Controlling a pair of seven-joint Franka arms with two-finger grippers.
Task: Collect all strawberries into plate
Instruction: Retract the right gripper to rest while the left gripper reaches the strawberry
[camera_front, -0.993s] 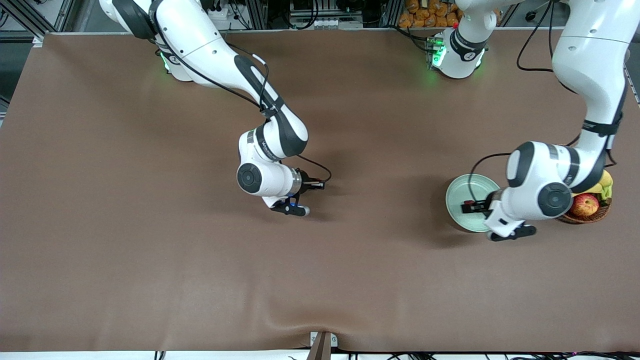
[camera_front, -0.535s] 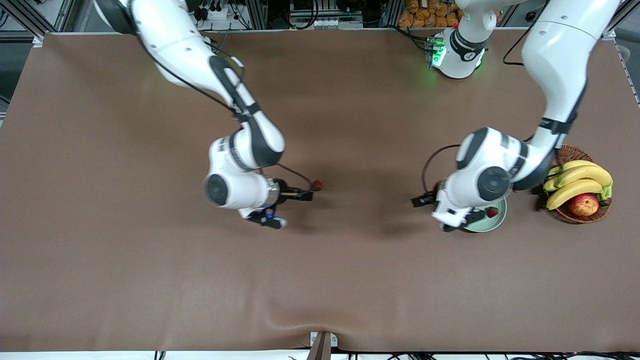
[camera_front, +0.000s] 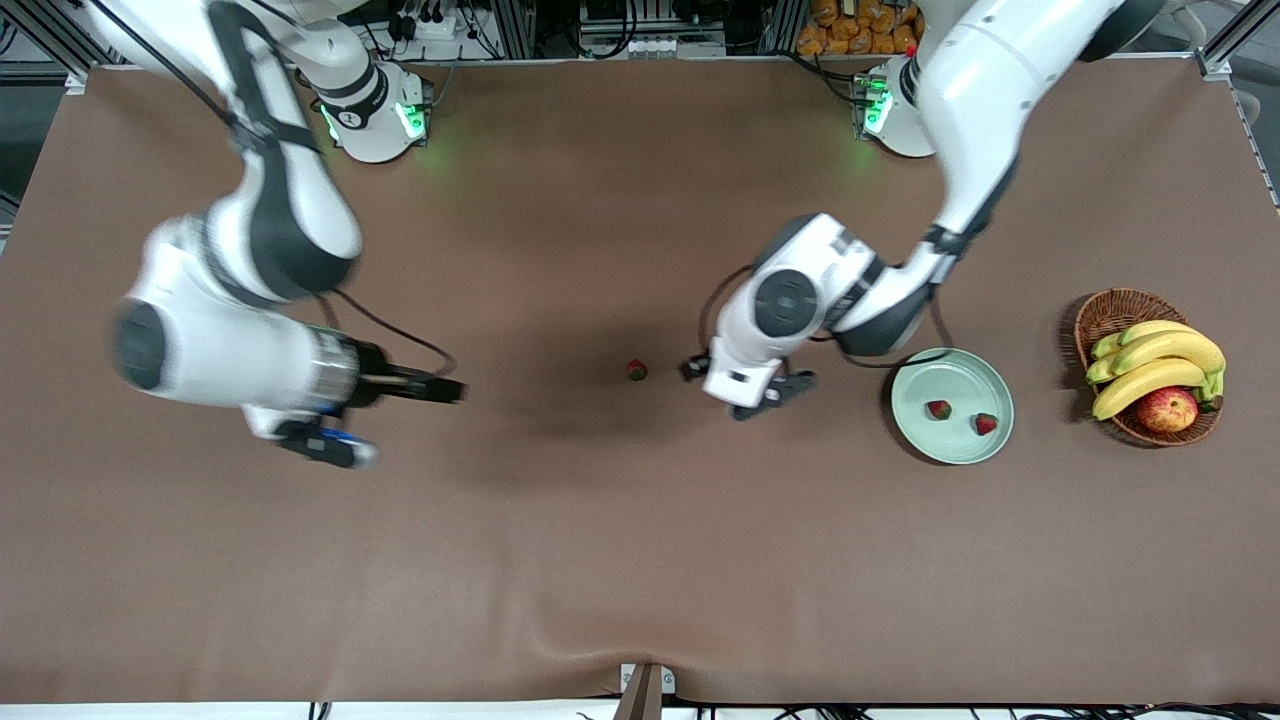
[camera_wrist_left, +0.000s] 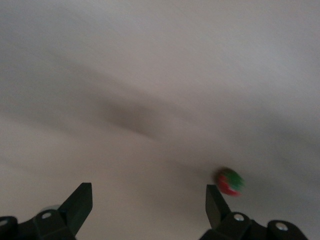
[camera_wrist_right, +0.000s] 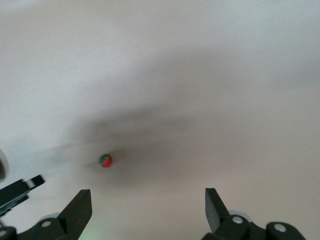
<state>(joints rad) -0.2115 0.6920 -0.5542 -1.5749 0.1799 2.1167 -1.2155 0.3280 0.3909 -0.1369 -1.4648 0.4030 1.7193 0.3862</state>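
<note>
The lone strawberry (camera_front: 636, 370) is close to my left gripper and far from my right gripper. My right gripper should move back, and my left gripper should carry the strawberry to the plate (camera_front: 953, 406).
One strawberry (camera_front: 636, 370) lies alone on the brown table, midway between the arms. Two more strawberries (camera_front: 938, 409) (camera_front: 985, 424) rest in the mint-green plate (camera_front: 950, 378) toward the left arm's end. My left gripper (camera_front: 690, 370) hovers just beside the lone berry, on its plate side, open and empty. In the left wrist view that strawberry (camera_wrist_left: 230, 181) sits just outside one finger of the left gripper (camera_wrist_left: 147, 195). My right gripper (camera_front: 450, 390) is open and empty, well off toward the right arm's end. The right wrist view shows the same strawberry (camera_wrist_right: 105, 160) ahead of the right gripper (camera_wrist_right: 147, 197).
A brown wicker basket (camera_front: 1100, 318) stands past the plate at the left arm's end of the table. It holds bananas (camera_front: 1160, 365) and an apple (camera_front: 1167, 408). The brown cloth has a ripple at the edge nearest the front camera.
The right gripper opened, left a strawberry in the table's middle and pulled back toward its own end. The left arm swung from over the plate to beside that berry.
</note>
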